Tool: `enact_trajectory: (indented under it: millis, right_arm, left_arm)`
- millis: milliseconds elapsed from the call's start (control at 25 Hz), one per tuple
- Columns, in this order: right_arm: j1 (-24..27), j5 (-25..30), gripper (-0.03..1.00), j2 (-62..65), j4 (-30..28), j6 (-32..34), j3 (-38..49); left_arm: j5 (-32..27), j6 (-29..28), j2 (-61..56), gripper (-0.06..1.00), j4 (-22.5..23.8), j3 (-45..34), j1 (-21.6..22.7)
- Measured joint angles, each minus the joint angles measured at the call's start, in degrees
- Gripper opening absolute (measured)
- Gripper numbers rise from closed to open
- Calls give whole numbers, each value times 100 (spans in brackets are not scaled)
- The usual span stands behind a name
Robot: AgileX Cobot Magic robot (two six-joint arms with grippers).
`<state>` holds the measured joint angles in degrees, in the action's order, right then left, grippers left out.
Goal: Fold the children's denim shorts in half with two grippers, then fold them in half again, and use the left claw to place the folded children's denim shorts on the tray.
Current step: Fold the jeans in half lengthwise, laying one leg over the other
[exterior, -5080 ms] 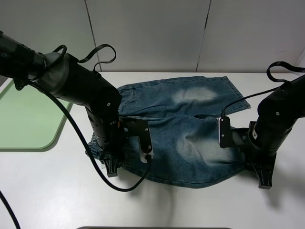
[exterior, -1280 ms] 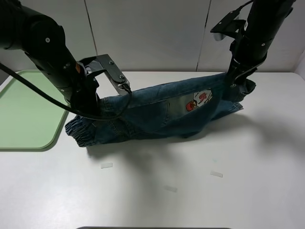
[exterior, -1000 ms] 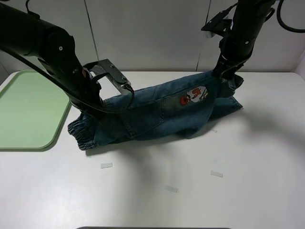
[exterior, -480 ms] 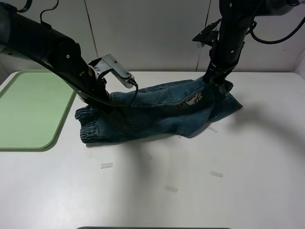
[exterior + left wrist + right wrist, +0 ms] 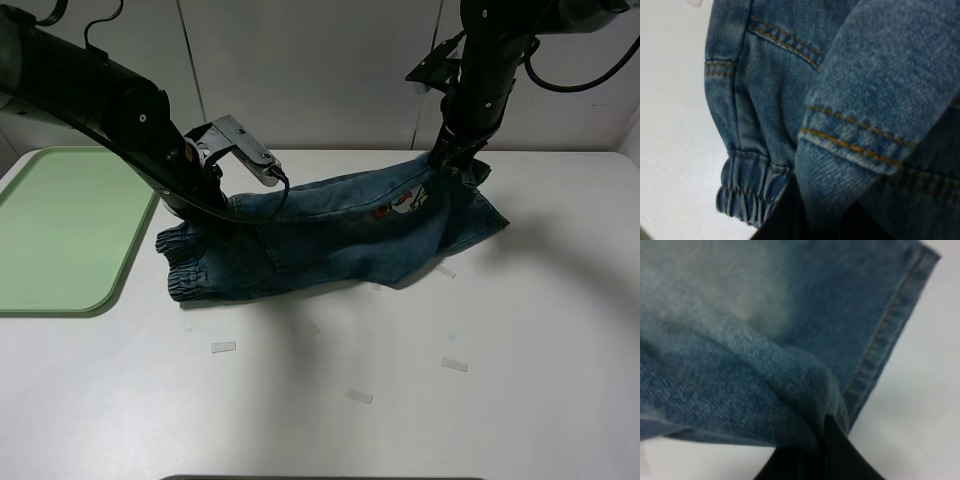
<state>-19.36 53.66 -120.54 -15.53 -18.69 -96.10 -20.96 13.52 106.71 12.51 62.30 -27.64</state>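
The lower leg's corner sticks out past the bunched upper layer, so next my right gripper lays that layer down, opens and takes it nearer its hem.
The denim shorts lie folded lengthwise on the white table, with the gathered waistband at the left and the cartoon patch toward the right. My left gripper is shut on the upper layer near the waistband end. My right gripper is shut on the upper layer at the leg end and holds it slightly raised. The left wrist view shows a pinched denim hem and the waistband below. The right wrist view shows a bunched denim fold in the jaws. The pale green tray lies at the left.
Several small white tape marks lie on the table in front of the shorts. A grey panelled wall stands behind the table.
Both grippers carried the shorts' near edge up and over toward the back, folding them in half and lifting them. In the last half second the right gripper rose slightly; the left barely moved.
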Motion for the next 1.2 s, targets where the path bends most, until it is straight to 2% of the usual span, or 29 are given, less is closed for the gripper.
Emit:
enact_trajectory:
  millis: [120,320,560,680,760,800,840,880,920,1040,1200]
  right_arm:
    - [23,-39,-2,0,-241,252,0]
    - [205,-64,-2,0,-197,459,0]
    - [314,-90,-2,0,-124,479,0]
    - [314,-164,-2,0,-124,479,0]
    - [314,-178,7,0,-130,479,0]
    - [314,-178,21,0,-142,485,0]
    - [319,-178,40,0,-165,508,0]
    - [318,-178,52,0,-196,547,0]
    - [318,-178,58,0,-235,599,0]
    - [318,-178,67,0,-295,718,-4]
    - [318,-178,69,0,-312,760,-4]
  left_arm:
    - [-41,0,0,8,0,0,0]
    - [-74,0,0,16,0,0,0]
    - [-60,-3,0,40,0,0,0]
    - [-35,-8,0,47,0,0,0]
    - [-54,-54,0,54,0,0,0]
    - [-101,-83,0,60,0,0,0]
    - [-209,-142,0,67,0,0,0]
    - [-348,-186,0,76,0,0,0]
    - [-468,-218,0,85,0,0,0]
    - [-727,-280,0,95,92,0,0]
    - [-730,-443,0,99,281,0,0]
